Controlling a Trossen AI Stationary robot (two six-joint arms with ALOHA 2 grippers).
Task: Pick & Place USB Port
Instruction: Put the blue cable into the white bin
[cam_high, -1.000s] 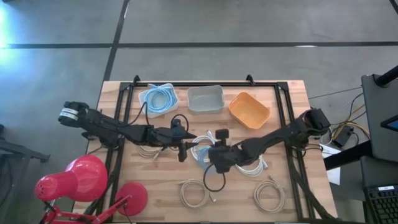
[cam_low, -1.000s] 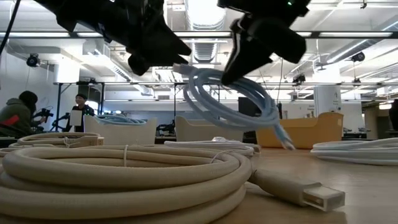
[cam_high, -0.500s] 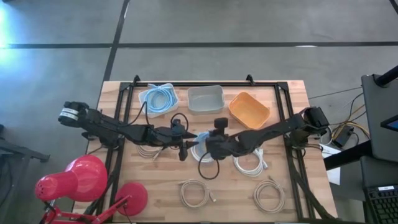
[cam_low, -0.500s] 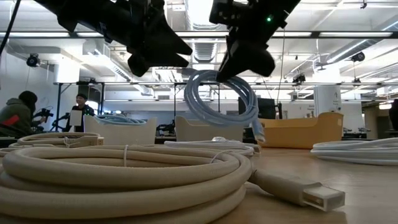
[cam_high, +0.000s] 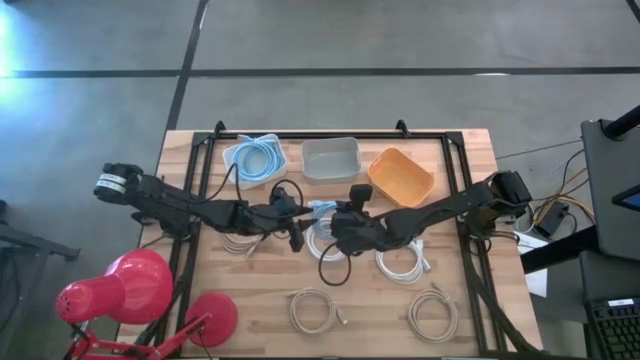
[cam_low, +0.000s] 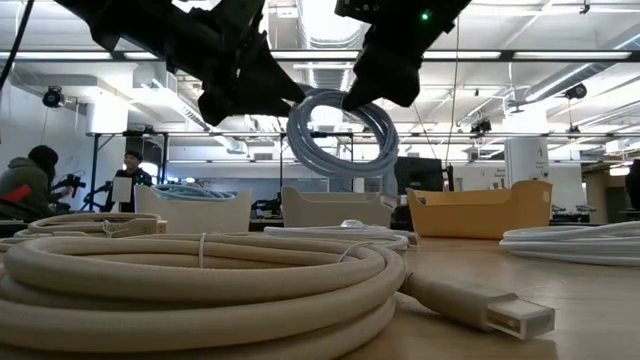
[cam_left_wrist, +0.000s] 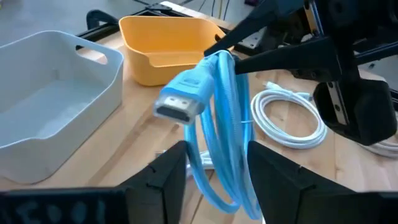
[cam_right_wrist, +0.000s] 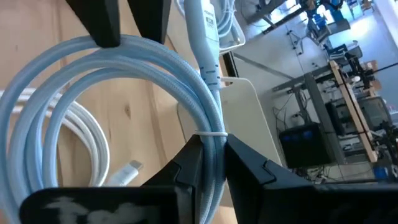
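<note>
My left gripper needs to take the coil and carry it to the white bin, because the bin stands on my left gripper's side. My right gripper holds the blue coil now.
A light blue cable coil hangs in the air above the middle of the table, between my two grippers. Its flat plug sticks out of the coil toward the left arm. My right gripper is shut on the coil from the table's right. My left gripper reaches in from the left, and its fingers are open on either side of the coil's strands. My left gripper has the coil's bundled strands between its two fingers, just below the plug. The fingers come level from the table's left. The coil stands upright in the gap, clear of the table. My right gripper pinches the bundled strands at the white tie between its two fingers. It comes in slanting from the table's right. The coil is lifted clear and loops out ahead of the fingers toward the left gripper.
At the far edge stand a blue bin holding a blue cable, a grey bin and an orange bin. White cable coils lie under the grippers and near the front. A red lamp is at the near left. People are far behind.
My right gripper has carried the blue coil up and toward the table's far left, to my left gripper. The coil has turned from hanging slanted with its end trailing down to standing upright, and its strands now sit between the left fingers. The left arm has barely moved.
</note>
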